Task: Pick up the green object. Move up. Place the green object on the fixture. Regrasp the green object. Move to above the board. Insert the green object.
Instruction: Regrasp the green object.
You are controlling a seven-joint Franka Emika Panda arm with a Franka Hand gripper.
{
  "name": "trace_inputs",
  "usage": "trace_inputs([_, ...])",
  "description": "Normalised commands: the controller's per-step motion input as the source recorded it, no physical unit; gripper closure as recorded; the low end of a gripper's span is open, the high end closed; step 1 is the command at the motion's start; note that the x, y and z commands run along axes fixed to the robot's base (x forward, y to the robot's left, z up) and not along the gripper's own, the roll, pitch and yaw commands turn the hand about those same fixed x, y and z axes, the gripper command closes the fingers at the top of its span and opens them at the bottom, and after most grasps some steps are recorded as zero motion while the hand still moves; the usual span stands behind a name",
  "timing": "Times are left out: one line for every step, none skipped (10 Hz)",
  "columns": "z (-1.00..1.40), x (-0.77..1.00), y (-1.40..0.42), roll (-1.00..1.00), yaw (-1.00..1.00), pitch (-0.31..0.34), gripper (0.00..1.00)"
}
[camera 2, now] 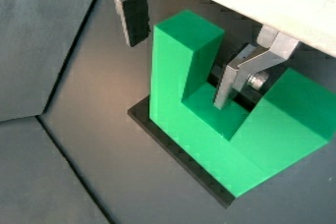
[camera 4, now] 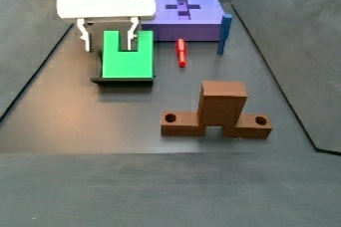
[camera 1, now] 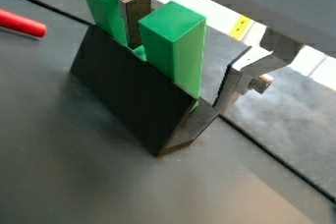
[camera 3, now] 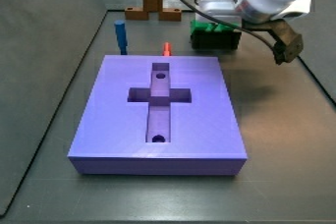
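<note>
My gripper should expect a thick hidden base of the object to slide free when it lifts the object, because the dark fixture's side [camera 1: 128,88] covers the green object's lower part [camera 1: 174,47].
The green object [camera 1: 178,46] [camera 2: 230,120], a bright U-shaped block, stands with both arms pointing up on the dark fixture [camera 1: 125,95] [camera 2: 168,138]. My gripper [camera 1: 191,51] [camera 2: 191,46] is open and straddles one arm of the block. One finger sits in the notch and the other outside, with a gap showing at the outer pad [camera 2: 133,17]. In both side views the green object [camera 3: 210,29] [camera 4: 127,64] rests on the fixture [camera 3: 215,43] [camera 4: 123,80], with the gripper [camera 3: 218,20] [camera 4: 111,38] directly over it. The lavender board [camera 3: 197,120] [camera 4: 202,24] lies apart, its cross recess bare.
A blue upright peg [camera 3: 120,34] [camera 4: 225,32] stands at a corner of the board. A red piece [camera 3: 167,48] [camera 4: 181,52] [camera 1: 20,22] lies between board and fixture. A brown wooden upright piece [camera 3: 160,7] [camera 4: 220,110] stands further off.
</note>
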Motion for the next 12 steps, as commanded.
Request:
trace_inputs([0.00, 0.03, 0.00, 0.85, 0.09, 0.206, 0.00])
trace_inputs([-0.04, 0.11, -0.03, 0.59, 0.02, 0.166, 0.00])
trace_inputs([-0.17, 0.04, 0.00, 0.19, 0.00, 0.063, 0.00])
trace_inputs([-0.19, 0.02, 0.00, 0.13, 0.00, 0.040, 0.00])
trace_inputs([-0.05, 0.06, 0.00, 0.00, 0.00, 0.069, 0.00])
trace_inputs([0.00, 0.11, 0.00, -0.14, -0.01, 0.071, 0.00])
trace_inputs([0.05, 0.10, 0.02, -0.26, -0.02, 0.026, 0.00])
trace_inputs([0.00, 0.08, 0.03, -0.27, 0.00, 0.000, 0.00])
trace_inputs([0.01, 0.03, 0.03, -0.24, -0.01, 0.000, 0.00])
trace_inputs([0.00, 0.00, 0.00, -0.10, 0.00, 0.000, 0.00])
trace_inputs([0.00, 0.00, 0.00, 0.00, 0.00, 0.000, 0.00])
trace_inputs([0.00, 0.00, 0.00, 0.00, 0.00, 0.000, 1.00])
